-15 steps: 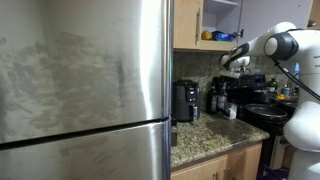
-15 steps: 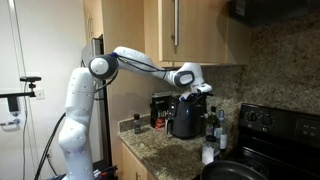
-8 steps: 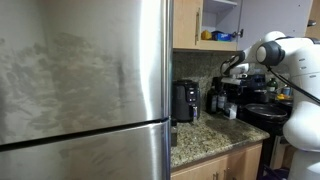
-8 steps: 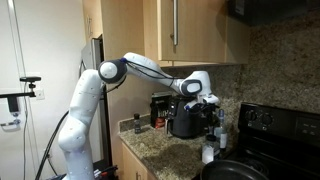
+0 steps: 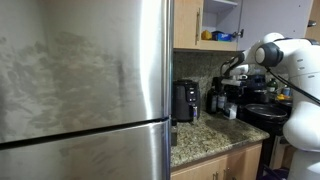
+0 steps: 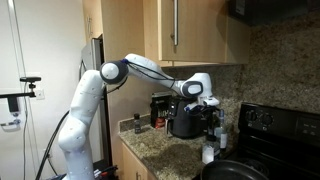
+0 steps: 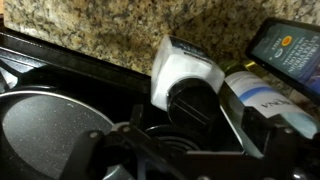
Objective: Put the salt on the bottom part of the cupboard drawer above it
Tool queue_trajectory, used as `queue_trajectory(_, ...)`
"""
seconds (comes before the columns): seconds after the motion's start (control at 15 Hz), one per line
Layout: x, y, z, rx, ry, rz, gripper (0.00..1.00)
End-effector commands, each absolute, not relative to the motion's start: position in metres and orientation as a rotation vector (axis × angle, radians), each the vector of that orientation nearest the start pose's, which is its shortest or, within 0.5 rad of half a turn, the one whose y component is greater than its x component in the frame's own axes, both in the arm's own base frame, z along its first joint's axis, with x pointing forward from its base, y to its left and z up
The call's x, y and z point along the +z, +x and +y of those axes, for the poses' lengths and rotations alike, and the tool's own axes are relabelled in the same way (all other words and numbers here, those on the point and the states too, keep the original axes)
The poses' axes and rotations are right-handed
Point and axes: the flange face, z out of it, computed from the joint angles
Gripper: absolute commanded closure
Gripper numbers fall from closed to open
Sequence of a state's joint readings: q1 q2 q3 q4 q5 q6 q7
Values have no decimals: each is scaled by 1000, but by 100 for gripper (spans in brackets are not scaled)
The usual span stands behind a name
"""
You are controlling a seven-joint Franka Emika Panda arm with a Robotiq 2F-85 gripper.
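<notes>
My open fingers are in line with the salt's dark end point(image 7: 194, 101). My gripper should go down next over the salt point(image 6: 208, 153) until it has a finger on each side of it, and then close.
In the wrist view the salt point(image 7: 183, 72), a small white-faced container with a dark-blue top and a round dark end, stands on the granite counter, beside the stove. My gripper point(image 7: 190, 128) is open, its jaws either side of the salt's dark end, with a gap on the left side. The right finger point(image 7: 240, 122) is close beside the container. In both exterior views the gripper point(image 5: 229, 70) point(image 6: 213, 104) hangs low over the counter, below the wooden cupboard point(image 5: 186, 25) point(image 6: 190, 30). The cupboard's door stands open on white shelves point(image 5: 223, 20). In the exterior views the salt is the small white container just below the gripper, by the bottles.
Dark bottles point(image 7: 288, 45) stand right beside the salt. A black pan point(image 7: 45, 125) lies to its left on the stove point(image 6: 275, 128). A black air fryer point(image 5: 185, 100) point(image 6: 182, 118) sits on the granite counter. A yellow object point(image 5: 208, 36) is on the cupboard shelf. The steel fridge point(image 5: 80, 90) fills one side.
The arm came down from just under the cupboard to the bottles at the counter's back. In the last half second it has barely moved.
</notes>
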State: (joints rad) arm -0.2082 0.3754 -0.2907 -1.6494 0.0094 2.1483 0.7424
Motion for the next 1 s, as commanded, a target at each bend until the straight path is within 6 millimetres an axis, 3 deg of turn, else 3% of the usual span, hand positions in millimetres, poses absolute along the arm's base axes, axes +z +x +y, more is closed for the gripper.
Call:
queue_trajectory(0.0, 408, 603, -307, -217, -2636, 1849, 0)
queue_trajectory(0.13, 394, 605, -312, -195, -2643, 1863, 0)
queue_trajectory(0.33, 393, 607, -313, -194, -2644, 1866, 0)
queue_trajectory(0.67, 358, 624, -328, -174, -2583, 1925, 0)
queue_trajectory(0.73, 372, 614, -318, -171, -2619, 1898, 0)
queue_trajectory(0.87, 363, 615, -319, -154, -2624, 1901, 0)
queue_trajectory(0.93, 366, 614, -318, -162, -2615, 1904, 17)
